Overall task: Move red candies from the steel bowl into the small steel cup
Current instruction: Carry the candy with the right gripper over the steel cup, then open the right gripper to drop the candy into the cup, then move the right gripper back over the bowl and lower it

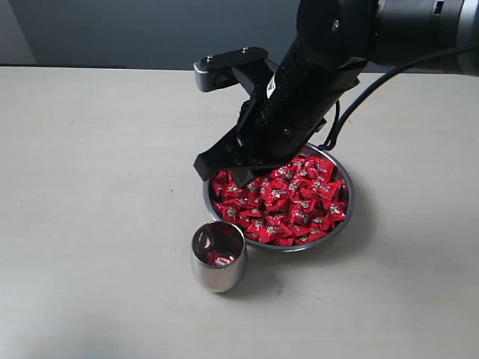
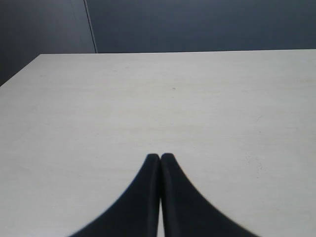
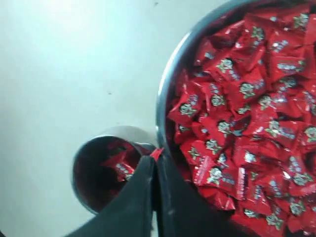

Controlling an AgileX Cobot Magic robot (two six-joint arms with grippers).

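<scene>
The held candy (image 3: 157, 153) is above the bowl's edge and the way to the cup is open. My right gripper keeps going and lets go over the cup's opening (image 1: 218, 241).
The steel bowl (image 1: 349, 196) (image 3: 169, 85) is heaped with red candies (image 1: 293, 203) (image 3: 247, 113). In front of it and to the left stands the small steel cup (image 1: 218, 273) (image 3: 85, 157), upright, with a red candy (image 1: 220, 259) (image 3: 120, 167) on its bottom. My right gripper (image 1: 239, 178) (image 3: 156, 157) hangs over the bowl's left edge, on the cup's side. It is shut, and a corner of a red candy (image 3: 157, 152) peeks out at its tips. My left gripper (image 2: 160, 157) is shut with nothing in it, over bare table.
The pale table (image 1: 97, 194) stretches wide to the left of the cup and bowl. The right arm's black body (image 1: 299, 90) and cable (image 1: 374, 82) lean over the bowl's far side. A dark wall (image 2: 197, 24) stands behind the table's far edge.
</scene>
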